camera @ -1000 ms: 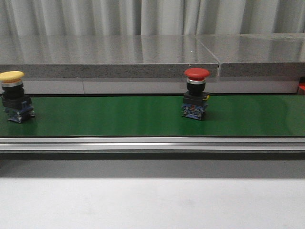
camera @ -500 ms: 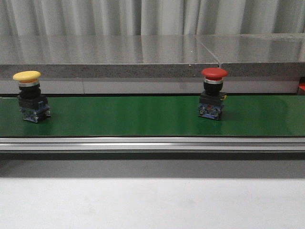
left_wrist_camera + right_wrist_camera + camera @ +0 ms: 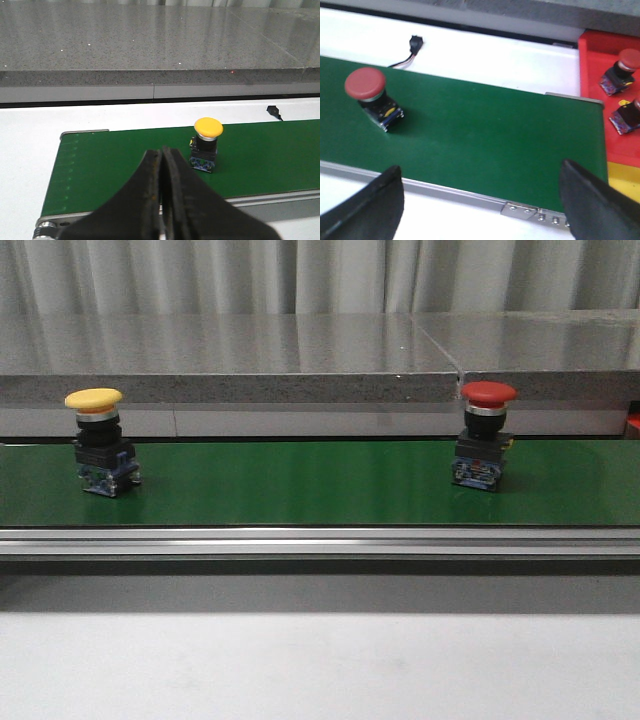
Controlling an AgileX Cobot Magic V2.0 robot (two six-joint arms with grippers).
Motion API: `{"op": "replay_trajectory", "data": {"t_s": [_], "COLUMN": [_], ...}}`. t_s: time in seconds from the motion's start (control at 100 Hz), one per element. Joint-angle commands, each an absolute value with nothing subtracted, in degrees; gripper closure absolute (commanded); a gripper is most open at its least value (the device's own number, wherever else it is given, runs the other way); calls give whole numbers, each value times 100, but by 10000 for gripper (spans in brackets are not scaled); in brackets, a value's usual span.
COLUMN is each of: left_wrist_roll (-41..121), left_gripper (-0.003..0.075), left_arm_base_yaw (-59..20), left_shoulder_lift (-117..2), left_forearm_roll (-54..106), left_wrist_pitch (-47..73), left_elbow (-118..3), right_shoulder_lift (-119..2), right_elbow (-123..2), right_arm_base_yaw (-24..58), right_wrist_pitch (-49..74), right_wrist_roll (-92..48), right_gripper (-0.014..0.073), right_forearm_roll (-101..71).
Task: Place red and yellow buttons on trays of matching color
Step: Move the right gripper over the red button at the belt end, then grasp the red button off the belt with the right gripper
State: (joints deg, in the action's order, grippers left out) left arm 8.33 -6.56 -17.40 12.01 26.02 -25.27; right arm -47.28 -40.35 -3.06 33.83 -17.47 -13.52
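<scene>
The yellow button is standing upright on the green belt, so it should travel along toward the trays when I pick up the red button.
A yellow button stands upright on the green belt at the left, and a red button stands on it at the right. In the left wrist view the yellow button sits just beyond my left gripper, which is shut with nothing in it. My right gripper is open and empty at the belt's near edge, with the red button off to one side of it. A red tray past the belt's end holds two red buttons. A corner of a yellow tray shows beside it.
A grey stone ledge runs behind the belt. An aluminium rail lines the belt's near side, with white tabletop in front. A small black cable connector lies on the white surface behind the belt.
Both buttons have travelled to the right along the belt, keeping their spacing. No gripper shows in the earlier frames.
</scene>
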Motion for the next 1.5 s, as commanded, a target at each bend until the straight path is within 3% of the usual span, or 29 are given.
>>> {"op": "replay_trajectory", "data": {"t_s": [0.0, 0.36, 0.83, 0.95, 1.09, 1.15, 1.49], "left_wrist_roll": [817, 817, 817, 817, 817, 817, 817], "left_gripper": [739, 739, 739, 739, 739, 739, 739], "left_arm_base_yaw": [-701, -701, -701, -701, -701, -701, -701], "left_shoulder_lift": [-1777, -1777, -1777, -1777, -1777, -1777, -1777], "left_forearm_roll": [1306, 1306, 1306, 1306, 1306, 1306, 1306], "left_wrist_pitch": [2172, 2172, 2172, 2172, 2172, 2172, 2172], "left_elbow": [-2687, -2687, -2687, -2687, -2687, -2687, -2687], "right_shoulder_lift": [-5129, -7214, -8986, -9096, -9091, -9091, -9102], "right_elbow": [-4514, -5536, -6489, -6588, -6748, -6870, -8378], "right_arm_base_yaw": [-111, 774, 798, 792, 788, 758, -352], "right_wrist_pitch": [3350, 3574, 3479, 3486, 3856, 4078, 4909], "right_wrist_roll": [-1919, -2071, -2156, -2156, -2151, -2136, -2026], "right_gripper": [-32, -32, -27, 83, 410, 488, 503], "right_forearm_roll": [-1439, -1439, -1439, -1439, -1439, -1439, -1439]}}
